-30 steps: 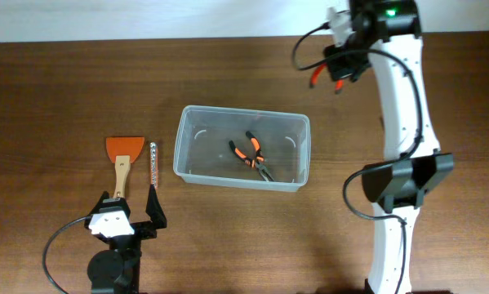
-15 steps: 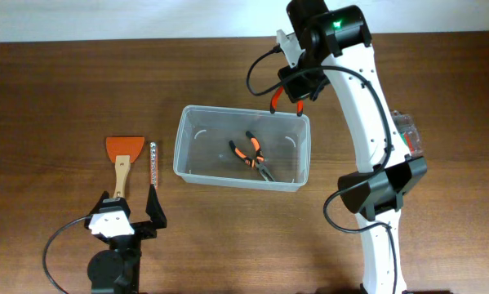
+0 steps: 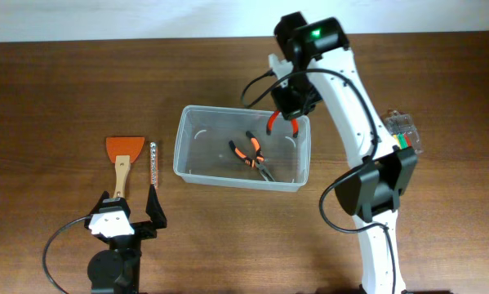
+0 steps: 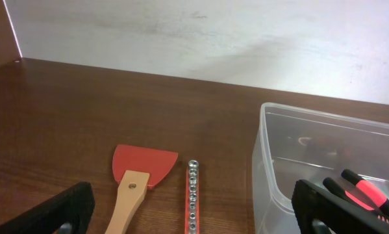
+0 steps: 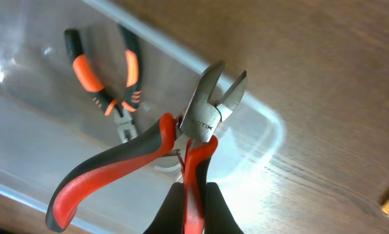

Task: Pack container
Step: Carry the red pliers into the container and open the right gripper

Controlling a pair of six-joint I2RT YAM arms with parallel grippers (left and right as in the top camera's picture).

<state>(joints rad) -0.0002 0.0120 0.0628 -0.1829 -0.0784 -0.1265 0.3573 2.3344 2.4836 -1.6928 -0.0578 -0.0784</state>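
Part of the bottom is free in the container (image 3: 286, 161) beside the long-nose pliers, so the robot's right gripper goes on moving the cutting pliers (image 3: 273, 120) inward and down until they are low inside, then lets go of them.
A clear plastic container (image 3: 185, 139) stands mid-table, with orange-and-black long-nose pliers (image 3: 250, 155) lying inside; they also show in the right wrist view (image 5: 110, 84). My right gripper (image 3: 286, 114) is shut on one handle of red-and-black cutting pliers (image 5: 194, 130) and holds them over the container's far right corner. An orange scraper with a wooden handle (image 3: 121, 159) and a red socket rail (image 3: 153, 163) lie left of the container; both show in the left wrist view, scraper (image 4: 139, 175) and rail (image 4: 192, 195). My left gripper (image 3: 130, 214) is open and empty, near the front edge in front of them.
A small clear item with coloured parts (image 3: 401, 131) lies on the table right of the right arm. The right arm (image 3: 366, 163) reaches from the front right across to the container. A pale wall runs along the table's far edge.
My right gripper has carried the red cutting pliers leftward and toward the front, from beyond the container's far right to over its far right corner. The left arm has not moved.
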